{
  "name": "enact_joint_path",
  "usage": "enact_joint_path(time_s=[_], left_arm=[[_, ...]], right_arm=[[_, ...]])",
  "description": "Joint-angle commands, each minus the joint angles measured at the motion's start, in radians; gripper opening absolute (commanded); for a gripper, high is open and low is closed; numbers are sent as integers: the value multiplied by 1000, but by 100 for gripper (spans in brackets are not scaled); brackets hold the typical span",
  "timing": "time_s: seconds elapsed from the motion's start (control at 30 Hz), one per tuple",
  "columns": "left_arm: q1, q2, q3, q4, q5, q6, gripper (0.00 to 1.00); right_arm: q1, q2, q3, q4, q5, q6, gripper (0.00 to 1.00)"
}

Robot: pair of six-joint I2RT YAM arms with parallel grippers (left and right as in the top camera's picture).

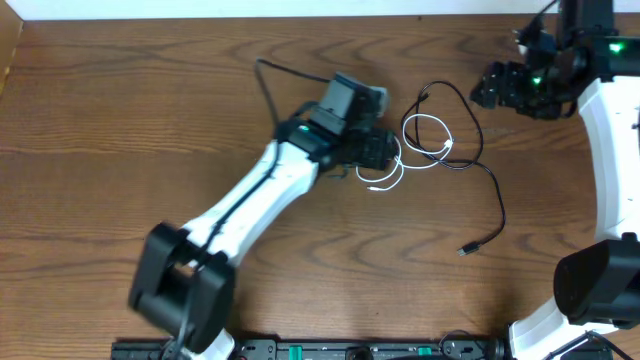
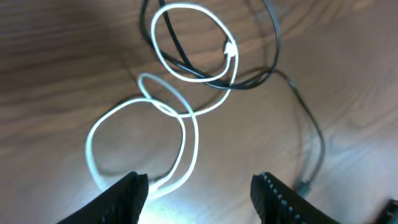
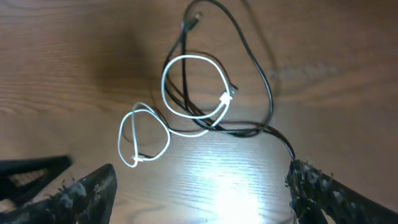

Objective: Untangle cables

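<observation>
The white cable's upper loop [image 1: 441, 153] lies across the black cable, so next I draw the lower white loop [image 1: 401, 170] away with my left gripper while my right gripper holds the black cable.
The white cable [image 1: 443, 150] lies in two loops mid-table, and the black cable [image 1: 497, 200] runs through its upper loop. The black cable then trails down to a plug [image 1: 466, 250]. My left gripper [image 1: 378, 152] is open and empty, just left of the tangle and over the lower white loop. In the left wrist view the white cable [image 2: 231, 53] passes close to the left finger of my left gripper [image 2: 199, 193], and the black cable [image 2: 278, 37] lies behind it. My right gripper [image 1: 482, 90] is open and empty, to the upper right of the cables. The right wrist view shows the white cable [image 3: 225, 98], the black cable [image 3: 268, 99] and my right gripper [image 3: 199, 193].
The wooden table [image 1: 120, 120] ends at a pale back edge along the top. A thicker black robot wire [image 1: 266, 85] arcs behind the left arm. The right arm's white body [image 1: 610, 150] stands along the right side.
</observation>
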Motion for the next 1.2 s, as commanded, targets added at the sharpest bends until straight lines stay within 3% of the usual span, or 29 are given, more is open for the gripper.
enact_joint_path(time_s=[0.0, 0.23, 0.3, 0.4, 0.6, 0.83, 1.17], left_arm=[[-26, 107, -10, 58, -63, 16, 59], [-31, 221, -10, 99, -63, 16, 58], [-34, 232, -10, 98, -64, 17, 44], [-30, 221, 1, 85, -63, 16, 8], [7, 65, 64, -53, -94, 17, 7], [94, -295, 70, -278, -201, 17, 8], [120, -523, 70, -351, -202, 17, 7]], right_arm=[[2, 10, 0, -32, -2, -36, 86], [2, 10, 0, -50, 2, -60, 84], [2, 10, 0, -50, 2, -60, 82], [2, 10, 0, -50, 1, -60, 81], [21, 10, -13, -38, -3, -53, 81], [68, 11, -101, 58, 1, -2, 78], [155, 11, -251, 249, -26, 49, 77]])
